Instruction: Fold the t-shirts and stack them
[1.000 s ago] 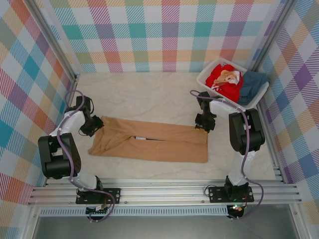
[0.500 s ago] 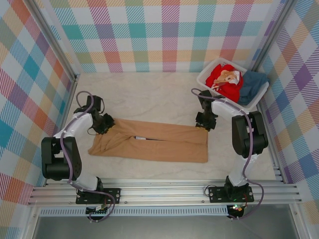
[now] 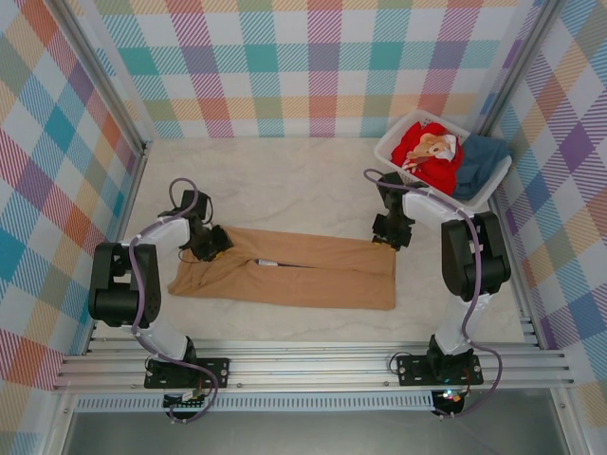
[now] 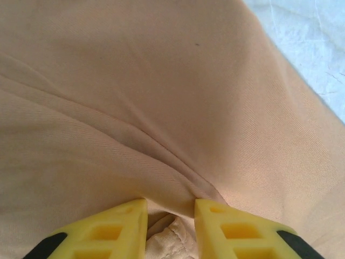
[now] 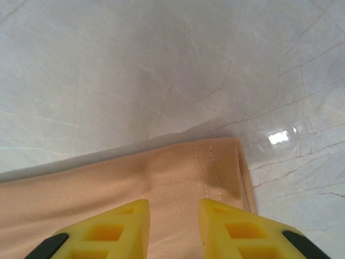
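Observation:
The tan-brown t-shirt is lying sideways with its hem [image 3: 394, 284] at the robot's right gripper, so the left gripper should grab the t-shirt's front edge [image 3: 228, 299] and turn the hem to face the robot.
The tan-brown t-shirt [image 3: 294, 275] lies as a long folded strip across the middle of the table. My left gripper [image 3: 211, 245] is at its far left end. In the left wrist view the left gripper [image 4: 170, 216] is open over a bunched fold and hem of the tan cloth [image 4: 161, 108]. My right gripper [image 3: 387, 242] sits on the strip's far right corner. In the right wrist view the right gripper [image 5: 173, 216] is part open over the stitched hem corner [image 5: 210, 167], which is slightly raised. A red printed t-shirt [image 3: 427, 152] and a dark teal t-shirt [image 3: 482, 159] lie in the basket.
The white slatted basket [image 3: 394, 163] stands at the back right corner, just behind the right arm. Plaid walls close in the table on three sides. Bare pale tabletop [image 3: 285, 180] stretches behind the strip, and a narrower band [image 3: 285, 327] lies in front.
My left gripper has slid right along the far edge onto the shirt's left end and is still open over a fold of cloth. The right gripper has stayed at its corner.

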